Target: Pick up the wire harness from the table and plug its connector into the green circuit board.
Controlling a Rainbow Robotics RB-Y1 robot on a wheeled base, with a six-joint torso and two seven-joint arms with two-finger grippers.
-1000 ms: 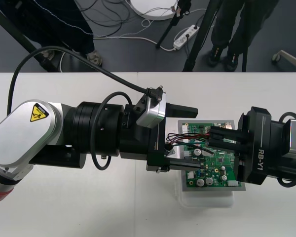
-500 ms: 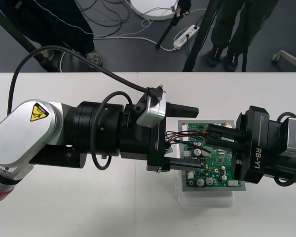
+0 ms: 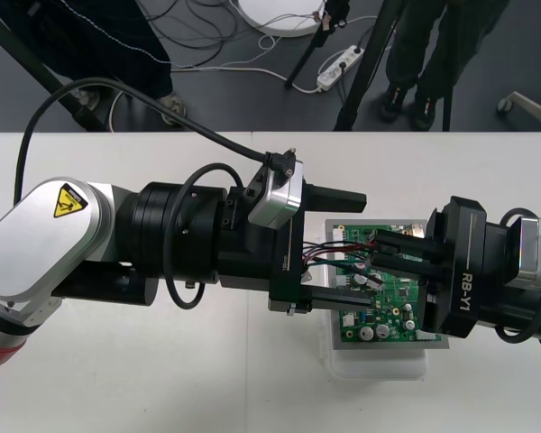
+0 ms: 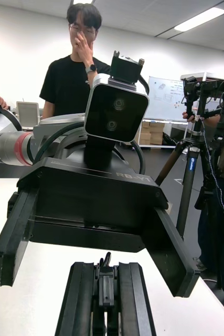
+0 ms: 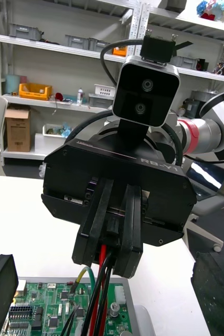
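The yellow-green wire (image 5: 86,271) curves away to a loose end (image 5: 73,287), so it will hang down below the black plug when I carry the wire harness.
The green circuit board (image 3: 392,307) sits on its white base (image 3: 379,365) right of the table's middle. My right gripper (image 3: 376,246) reaches in from the right over the board, shut on the harness. Its red, black and green wires (image 3: 329,248) run from the fingers towards the left gripper. In the right wrist view the black plug (image 4: 107,286) is pinched between the right fingers (image 4: 83,304). My left gripper (image 3: 350,253) faces it, open, one finger on each side of the wires. In the left wrist view the wires (image 5: 102,283) hang from the right gripper (image 5: 117,236) above the board (image 5: 43,310).
The two grippers meet head-on over the board, leaving little room between them. The left arm's thick black cable (image 3: 117,95) arcs over the table's far left. Bare table lies in front of the arms and at the far right.
The right gripper has crept a little to the left over the board, carrying the harness closer to the left gripper. The left arm has barely moved.
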